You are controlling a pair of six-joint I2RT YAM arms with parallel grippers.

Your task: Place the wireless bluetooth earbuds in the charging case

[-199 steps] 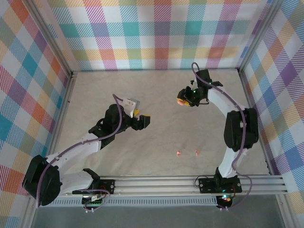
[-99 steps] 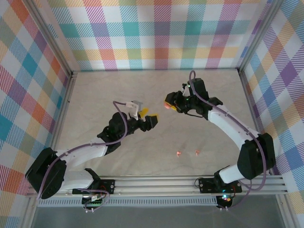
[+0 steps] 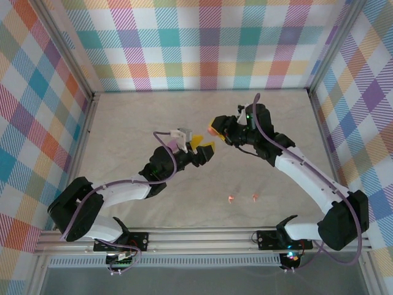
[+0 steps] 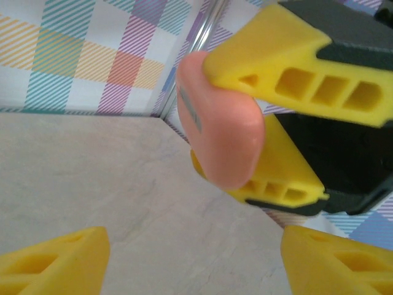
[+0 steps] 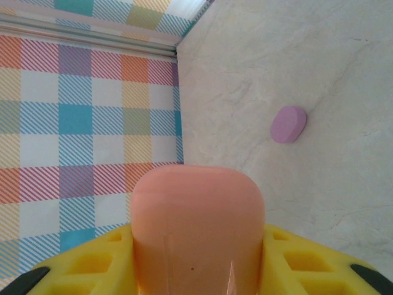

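Note:
My right gripper is holding the charging case widthwise, so next my left gripper takes it first. Then my right gripper should clamp it across its thickness.
My right gripper is shut on a salmon-orange charging case and holds it above the table's middle. In the right wrist view the case stands closed between the yellow fingers. The left gripper hovers just left of the case, open and holding nothing. Seen from the left wrist, the case sits close ahead, clamped by the right gripper's fingers, above my own gripper. Two salmon-orange earbuds lie on the table nearer the front.
A lilac rounded case lies closed on the pale table. Plaid walls close in the back and both sides. The metal rail with the arm bases runs along the near edge.
The right gripper has carried the salmon case leftward toward the centre. The left gripper has moved right and up to meet it, its jaws narrowing slightly. The earbuds have not moved.

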